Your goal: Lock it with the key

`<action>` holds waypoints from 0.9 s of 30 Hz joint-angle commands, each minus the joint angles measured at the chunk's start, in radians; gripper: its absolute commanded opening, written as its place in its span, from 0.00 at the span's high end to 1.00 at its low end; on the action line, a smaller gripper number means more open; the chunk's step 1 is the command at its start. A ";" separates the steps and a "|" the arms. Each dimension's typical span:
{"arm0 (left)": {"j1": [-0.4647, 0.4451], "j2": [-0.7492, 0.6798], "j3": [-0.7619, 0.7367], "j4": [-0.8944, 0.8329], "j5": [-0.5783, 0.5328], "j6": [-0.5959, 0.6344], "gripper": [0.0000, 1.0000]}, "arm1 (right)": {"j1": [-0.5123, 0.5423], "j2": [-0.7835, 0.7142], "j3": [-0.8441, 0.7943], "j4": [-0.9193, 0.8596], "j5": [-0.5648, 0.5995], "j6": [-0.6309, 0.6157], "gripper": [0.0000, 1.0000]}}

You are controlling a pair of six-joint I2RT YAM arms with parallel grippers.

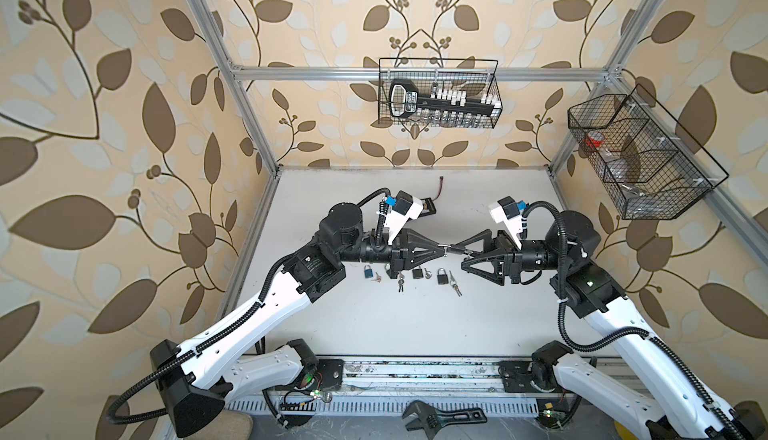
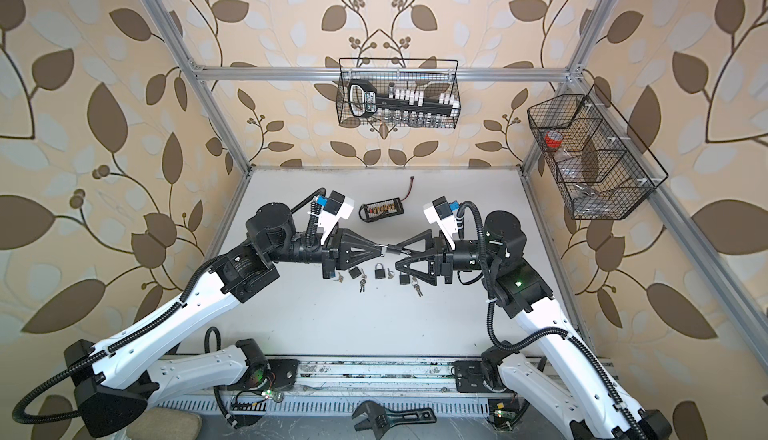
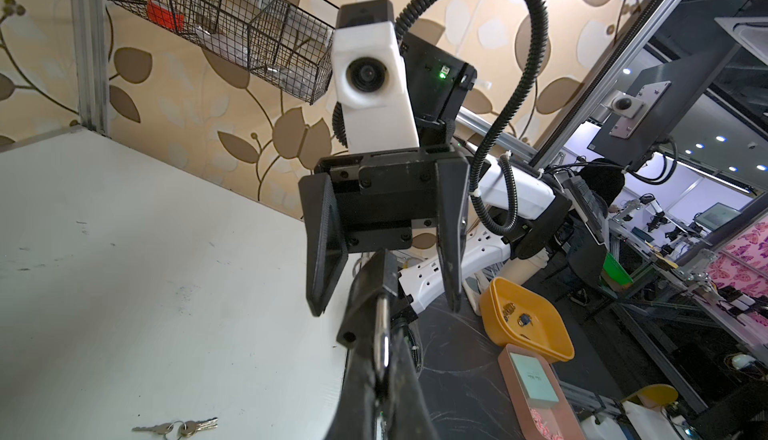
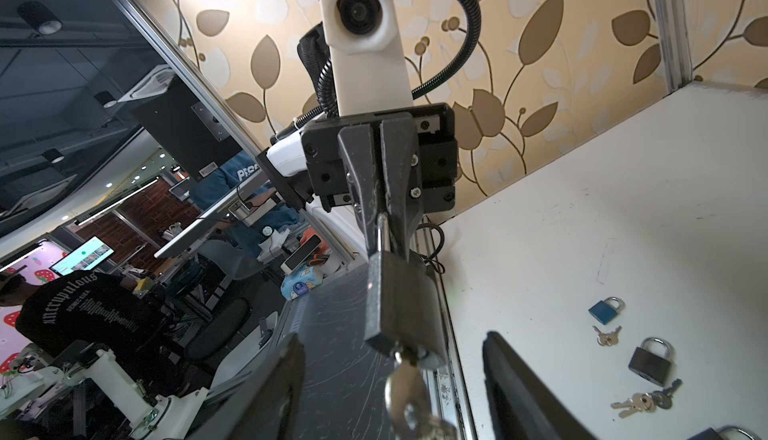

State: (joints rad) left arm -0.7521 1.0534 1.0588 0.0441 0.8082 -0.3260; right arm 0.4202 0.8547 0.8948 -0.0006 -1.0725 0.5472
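Observation:
The padlock's body is crooked and my left gripper is holding only the shackle, so my right gripper should go in past the key and close on the padlock's body.
A dark padlock hangs in the air between the two arms, with its silver shackle clamped in my left gripper, which is shut on it. A silver key sits in the keyhole at the padlock's base, a ring and another key dangling from it. My right gripper is open; its fingers stand apart on either side of the key without touching it. In both top views the padlock is above the table's middle, between the left gripper and the right gripper.
Below the grippers, a blue padlock, black padlocks and loose key bunches lie on the white table. A small black board with a wire lies further back. Wire baskets hang on the walls.

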 commanded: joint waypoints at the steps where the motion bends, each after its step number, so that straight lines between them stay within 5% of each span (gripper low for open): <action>1: -0.001 -0.017 -0.003 0.089 0.003 -0.027 1.00 | 0.012 -0.011 -0.022 0.062 0.051 0.022 0.32; 13: -0.001 -0.021 -0.014 0.093 0.003 -0.035 1.00 | 0.052 0.001 -0.017 0.065 0.115 -0.007 0.45; 27: -0.001 -0.021 -0.027 0.082 -0.014 -0.029 1.00 | 0.057 -0.008 -0.020 0.054 0.117 -0.015 0.84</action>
State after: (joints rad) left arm -0.7521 1.0538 1.0378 0.0719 0.7986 -0.3531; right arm 0.4709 0.8574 0.8864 0.0486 -0.9573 0.5377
